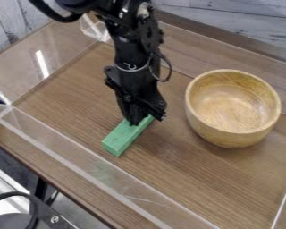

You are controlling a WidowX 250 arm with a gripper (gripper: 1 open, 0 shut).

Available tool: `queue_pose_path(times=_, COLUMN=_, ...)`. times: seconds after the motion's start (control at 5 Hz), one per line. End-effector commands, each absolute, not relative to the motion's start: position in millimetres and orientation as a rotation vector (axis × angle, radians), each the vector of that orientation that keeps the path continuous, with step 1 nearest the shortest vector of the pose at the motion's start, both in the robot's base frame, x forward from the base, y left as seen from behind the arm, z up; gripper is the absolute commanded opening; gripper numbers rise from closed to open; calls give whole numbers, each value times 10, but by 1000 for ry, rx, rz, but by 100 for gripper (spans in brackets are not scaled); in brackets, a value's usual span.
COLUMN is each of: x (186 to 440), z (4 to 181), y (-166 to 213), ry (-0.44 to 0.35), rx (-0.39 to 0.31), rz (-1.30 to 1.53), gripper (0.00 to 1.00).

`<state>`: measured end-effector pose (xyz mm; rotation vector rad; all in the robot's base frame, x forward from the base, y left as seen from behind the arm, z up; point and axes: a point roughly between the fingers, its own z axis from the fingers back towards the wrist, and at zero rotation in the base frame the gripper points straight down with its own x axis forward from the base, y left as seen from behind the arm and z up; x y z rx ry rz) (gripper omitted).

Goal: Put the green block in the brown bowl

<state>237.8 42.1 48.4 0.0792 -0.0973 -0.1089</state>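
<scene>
Next, my gripper opens, lowers its fingers around the block's middle (129, 134) and grips there before lifting toward the brown bowl, because it is shut at the green block's far end (145, 122).
The green block (124, 137) lies flat on the wooden tabletop, its long axis running from lower left to upper right. My black gripper (138, 117) points straight down over the block's upper right end, and its fingers are still open, not yet gripping the block. The block still rests on the table. The brown bowl (234, 108) stands to the right of the gripper, upright and with nothing inside.
A clear acrylic wall (62, 170) runs along the front and left edges of the table (62, 98). The arm's black links and cables rise toward the upper left behind the gripper.
</scene>
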Motion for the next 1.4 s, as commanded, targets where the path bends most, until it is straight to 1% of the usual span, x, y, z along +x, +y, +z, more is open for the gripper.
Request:
queue_pose_path(times=0.0, x=2430, z=650, y=497, ry=-157, rx=94, rz=-96, gripper=100)
queue_pose_path(times=0.2, x=2405, z=664, y=550, ry=-153, rx=97, rz=-88, gripper=100)
queue_pose_path(times=0.4, x=2337, z=673, y=560, ry=-132, rx=48, rz=-103, gripper=100)
queue_pose_path(times=0.6, x=2352, z=528, y=556, ry=-108, rx=58, rz=-77, gripper=100)
queue_pose_path(times=0.8, x=2352, z=311, y=542, ry=-85, rx=79, rz=-50, gripper=100)
queue_pose_path(times=1.0, x=2382, z=281, y=529, ry=-59, rx=102, rz=-26, gripper=100)
queue_pose_path(times=1.2, x=2375, z=265, y=536, ry=-69, rx=93, rz=-21, gripper=0)
